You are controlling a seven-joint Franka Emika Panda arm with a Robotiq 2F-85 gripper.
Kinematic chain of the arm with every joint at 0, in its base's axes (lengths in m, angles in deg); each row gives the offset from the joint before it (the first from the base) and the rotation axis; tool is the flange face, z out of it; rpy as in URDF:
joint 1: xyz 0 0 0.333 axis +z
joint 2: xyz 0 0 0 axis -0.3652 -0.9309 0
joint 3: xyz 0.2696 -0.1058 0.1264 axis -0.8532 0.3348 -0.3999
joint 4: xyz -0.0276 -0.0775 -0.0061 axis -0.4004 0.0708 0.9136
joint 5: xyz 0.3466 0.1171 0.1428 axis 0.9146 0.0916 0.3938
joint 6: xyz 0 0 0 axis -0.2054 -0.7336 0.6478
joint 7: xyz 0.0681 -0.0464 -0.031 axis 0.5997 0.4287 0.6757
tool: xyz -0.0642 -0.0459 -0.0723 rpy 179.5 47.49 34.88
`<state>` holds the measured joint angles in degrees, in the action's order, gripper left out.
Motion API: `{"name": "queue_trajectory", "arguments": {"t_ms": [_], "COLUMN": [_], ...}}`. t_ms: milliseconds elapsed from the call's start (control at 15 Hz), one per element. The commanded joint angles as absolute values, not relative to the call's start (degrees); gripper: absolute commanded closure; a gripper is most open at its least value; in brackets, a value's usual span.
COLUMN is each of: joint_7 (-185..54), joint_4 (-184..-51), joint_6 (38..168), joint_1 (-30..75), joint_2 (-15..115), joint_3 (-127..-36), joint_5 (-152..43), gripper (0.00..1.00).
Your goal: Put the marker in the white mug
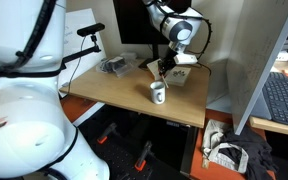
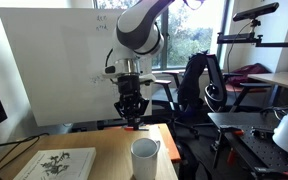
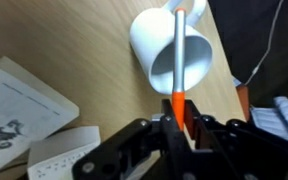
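Note:
I should move my gripper outward and tip the marker down into the mug's opening (image 3: 164,68), because the marker's grey end (image 3: 179,22) reaches across the white mug toward its handle.
My gripper (image 3: 180,125) is shut on the marker (image 3: 179,70), a reddish-orange stick with a paler grey end that points away from the jaws. In the wrist view the marker lies across the white mug (image 3: 171,50), which stands on the wooden table below. In both exterior views the gripper (image 2: 131,117) (image 1: 163,68) hangs above the table behind the mug (image 2: 144,158) (image 1: 158,93), apart from it. The marker shows as a small red bit at the fingertips (image 2: 132,124).
A beige booklet (image 2: 56,164) (image 3: 19,105) and a white box (image 3: 59,152) lie on the table (image 1: 124,95) beside the mug. A grey packet (image 1: 114,66) sits at the back. A whiteboard (image 2: 54,60) stands behind. The table edge runs close to the mug.

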<state>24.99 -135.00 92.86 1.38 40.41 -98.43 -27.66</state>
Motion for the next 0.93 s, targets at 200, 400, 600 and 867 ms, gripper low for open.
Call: {"name": "queue_trajectory", "arguments": {"t_ms": [200, 400, 600, 867], "joint_7": [46.7, 54.59, 58.52, 61.55], "joint_4": [-133.22, -131.01, -127.75, -122.66], "joint_6": [79.99, 73.16, 68.82, 65.03], "joint_1": [2.06, 2.64, 2.99, 3.11], "joint_2": [41.26, 39.83, 37.35, 32.38], "joint_3": [-96.76, -95.54, -94.14, -92.98], "joint_5": [-20.16, -18.66, -16.71, -14.5], "gripper": [0.96, 0.96, 0.96, 0.96]}}
